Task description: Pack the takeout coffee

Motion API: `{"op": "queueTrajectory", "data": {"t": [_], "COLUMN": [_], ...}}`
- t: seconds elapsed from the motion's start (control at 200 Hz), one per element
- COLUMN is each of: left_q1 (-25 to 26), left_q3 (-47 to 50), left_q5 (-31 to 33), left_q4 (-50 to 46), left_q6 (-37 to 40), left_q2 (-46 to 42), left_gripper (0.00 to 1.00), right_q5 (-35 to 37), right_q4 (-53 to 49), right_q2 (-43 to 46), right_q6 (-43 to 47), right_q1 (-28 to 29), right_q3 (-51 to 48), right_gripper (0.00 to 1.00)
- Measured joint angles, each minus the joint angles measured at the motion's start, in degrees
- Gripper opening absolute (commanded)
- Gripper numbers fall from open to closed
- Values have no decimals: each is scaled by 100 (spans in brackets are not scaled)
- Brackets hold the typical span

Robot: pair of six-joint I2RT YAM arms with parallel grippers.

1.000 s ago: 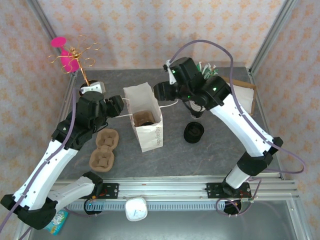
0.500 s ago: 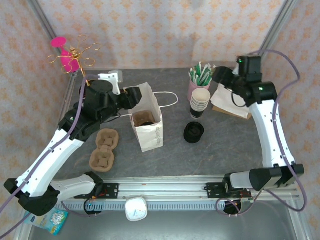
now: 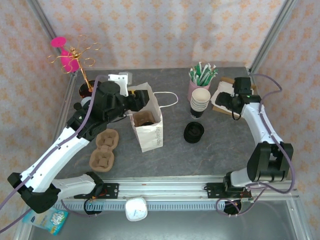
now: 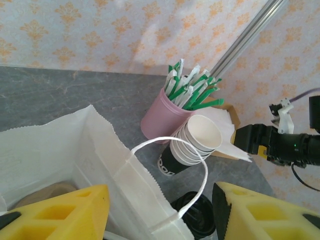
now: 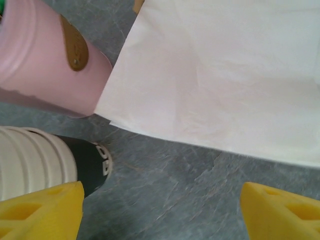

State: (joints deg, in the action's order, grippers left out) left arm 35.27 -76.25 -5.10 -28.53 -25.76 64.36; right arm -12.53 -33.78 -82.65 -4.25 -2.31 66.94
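The napkins' near edge (image 5: 200, 144) is clear of the cups and ahead of my open fingers, so I should keep moving my right gripper over that edge (image 5: 150, 131) and close it there.
A white paper bag (image 3: 149, 131) stands open mid-table. Inside it, a dark round top ringed by brown cardboard (image 3: 144, 118) looks like the takeout coffee; in the left wrist view only a tan patch (image 4: 47, 192) shows in the bag. My left gripper (image 3: 141, 98) hovers open over the bag's rear edge. The bag's right wall and string handle (image 4: 202, 167) lie between its yellow fingers (image 4: 75, 212) without being pinched. My right gripper (image 3: 223, 103) is open and empty, low over bare table (image 5: 165, 170) between the nested cup stack (image 5: 35, 160) and the napkins (image 5: 225, 75).
A pink jar of green sticks (image 3: 198, 86) and the nested, mostly white cups (image 3: 200, 102) stand behind a low pile of black lids (image 3: 193, 132). Napkins (image 3: 227, 102) lie at the back right. Brown cup carriers (image 3: 103, 150) rest left of the bag. A gold wire stand (image 3: 80, 60) rises at the back left.
The right arm swung away from above the bag to the back right, down beside the napkins. The left gripper moved right over the bag's rear edge.
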Motion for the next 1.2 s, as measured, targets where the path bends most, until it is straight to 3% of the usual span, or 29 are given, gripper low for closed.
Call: {"op": "queueTrajectory", "data": {"t": [0.22,0.49,0.766,1.201], "left_q1": [0,0,0,0], "left_q3": [195,197,219,219], "left_q5": [24,304,435,566], "left_q4": [17,17,15,13], "left_q6": [190,363,490,527], "left_q2": [-39,-127,-166,-162], "left_gripper": [61,62,64,65], "right_q5": [-321,-461,-442,-223], "right_q4": [1019,1698,1757,1880], "right_q2": [-46,-332,-1021,-1735], "right_q6": [1296,2446,2964,3071], "right_q1": [0,0,0,0], "right_q3": [-763,-837,-776,-98], "right_gripper": [82,84,79,72]}}
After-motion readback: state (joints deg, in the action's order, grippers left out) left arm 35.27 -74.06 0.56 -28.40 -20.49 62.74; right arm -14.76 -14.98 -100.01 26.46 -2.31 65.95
